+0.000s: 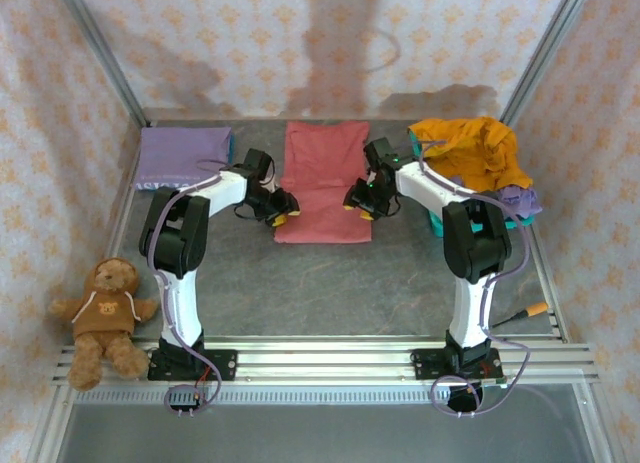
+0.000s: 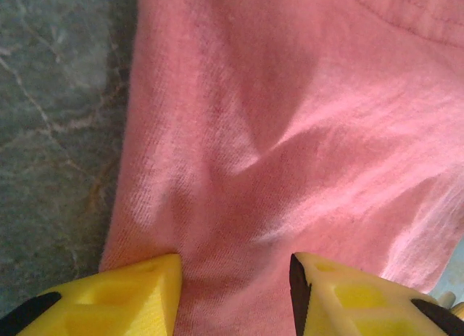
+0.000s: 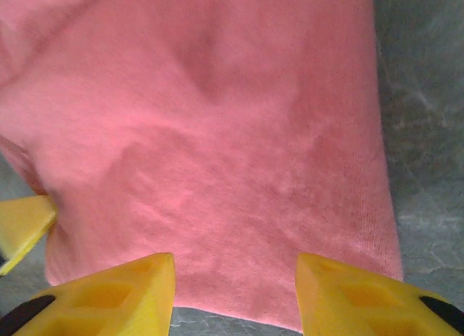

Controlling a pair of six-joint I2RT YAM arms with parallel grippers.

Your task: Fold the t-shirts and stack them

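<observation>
I should keep dragging the red t-shirt with my right gripper to the near rail (image 1: 322, 288), as it is flat and the table is open up to there, and close on its near corner (image 1: 368, 239).
The dusty red t-shirt (image 1: 322, 183) lies flat as a long folded strip at the back middle of the table. My left gripper (image 1: 283, 209) sits at its near left edge and my right gripper (image 1: 357, 201) at its near right edge. In the left wrist view the yellow fingers (image 2: 138, 292) stand apart on the red t-shirt (image 2: 290, 133), with flat cloth across the gap of the left gripper (image 2: 235, 278). The right gripper (image 3: 235, 285) is open too, over the red t-shirt's (image 3: 217, 133) near hem. A folded lavender t-shirt (image 1: 183, 155) lies at the back left.
A mustard orange t-shirt (image 1: 470, 148) and a lavender one (image 1: 516, 198) are heaped on the teal basket (image 1: 437, 223) at the back right. A brown teddy bear (image 1: 105, 308) sits at the near left. Metal frame rails edge the grey table (image 1: 330, 283).
</observation>
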